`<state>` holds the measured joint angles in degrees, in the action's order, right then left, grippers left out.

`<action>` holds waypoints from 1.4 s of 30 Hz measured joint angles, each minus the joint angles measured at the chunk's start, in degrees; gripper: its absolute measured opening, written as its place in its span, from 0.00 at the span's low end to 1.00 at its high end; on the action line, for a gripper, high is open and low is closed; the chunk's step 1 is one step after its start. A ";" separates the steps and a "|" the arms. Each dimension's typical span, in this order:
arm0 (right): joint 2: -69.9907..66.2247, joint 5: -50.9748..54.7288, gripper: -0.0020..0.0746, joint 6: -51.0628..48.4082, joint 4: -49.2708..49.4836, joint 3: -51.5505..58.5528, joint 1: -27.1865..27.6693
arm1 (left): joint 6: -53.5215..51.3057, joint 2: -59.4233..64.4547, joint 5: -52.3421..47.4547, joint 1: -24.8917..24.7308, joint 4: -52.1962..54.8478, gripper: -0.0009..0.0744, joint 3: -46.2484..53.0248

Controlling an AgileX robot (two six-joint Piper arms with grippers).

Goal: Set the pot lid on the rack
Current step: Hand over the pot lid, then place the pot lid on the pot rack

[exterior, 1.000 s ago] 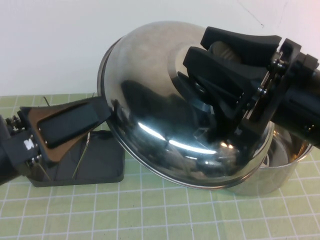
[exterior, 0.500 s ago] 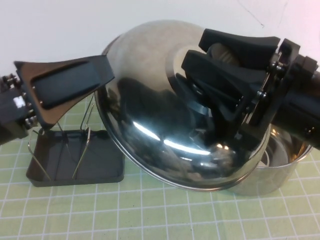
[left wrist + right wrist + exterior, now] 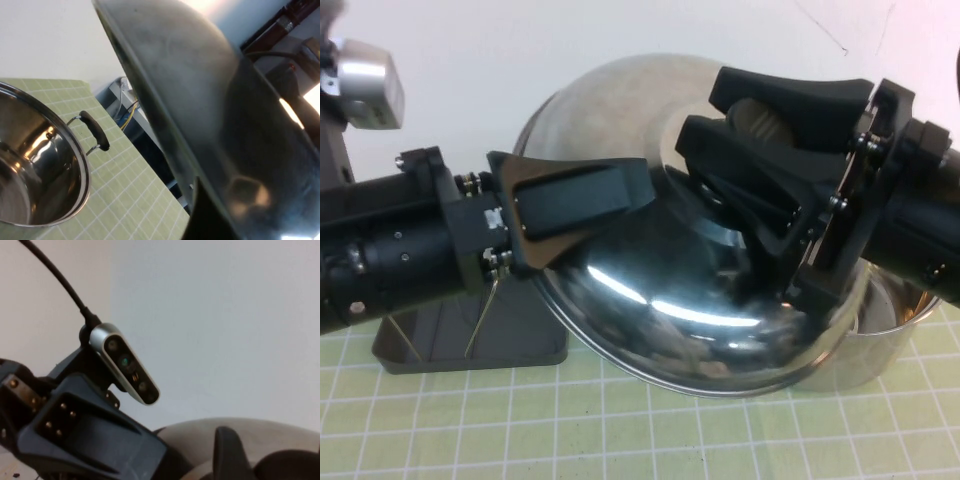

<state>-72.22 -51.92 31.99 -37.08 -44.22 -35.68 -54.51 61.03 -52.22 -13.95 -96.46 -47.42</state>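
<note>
The lid's knob is held by my right gripper over the pot, far from the rack. My left gripper should clamp onto the lid's rim before my right gripper opens.
The pot lid hangs tilted in the air, dome towards the camera, over the rim of the steel pot. My right gripper is shut on the lid's black knob; the knob also shows in the right wrist view. My left gripper is open at the lid's left rim, with one finger lying over the dome. In the left wrist view the lid's rim runs past a dark finger. The rack sits on the mat at the lower left, partly hidden by my left arm.
The pot, with a black side handle, stands open at the right, below the lid. A green checked mat covers the table in front. A white wall is close behind. The left arm's wrist camera is at the upper left.
My left gripper has risen from over the rack and moved right, onto the lid's left rim. The right gripper and the lid have barely moved.
</note>
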 joint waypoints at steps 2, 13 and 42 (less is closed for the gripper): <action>0.00 0.12 0.46 0.00 -0.52 0.00 0.00 | 0.13 0.00 0.00 -0.25 -0.29 0.57 0.00; 0.00 1.37 0.46 0.11 -2.42 0.00 0.00 | 2.47 -0.11 -1.08 -0.25 -2.30 0.33 0.00; 11.21 21.00 0.71 -2.39 -10.76 0.00 0.00 | -0.75 -7.64 21.28 -0.32 10.21 0.15 -2.00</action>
<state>-61.01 -30.92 29.60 -47.84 -44.22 -35.68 -55.26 53.38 -30.94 -14.27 -86.25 -49.42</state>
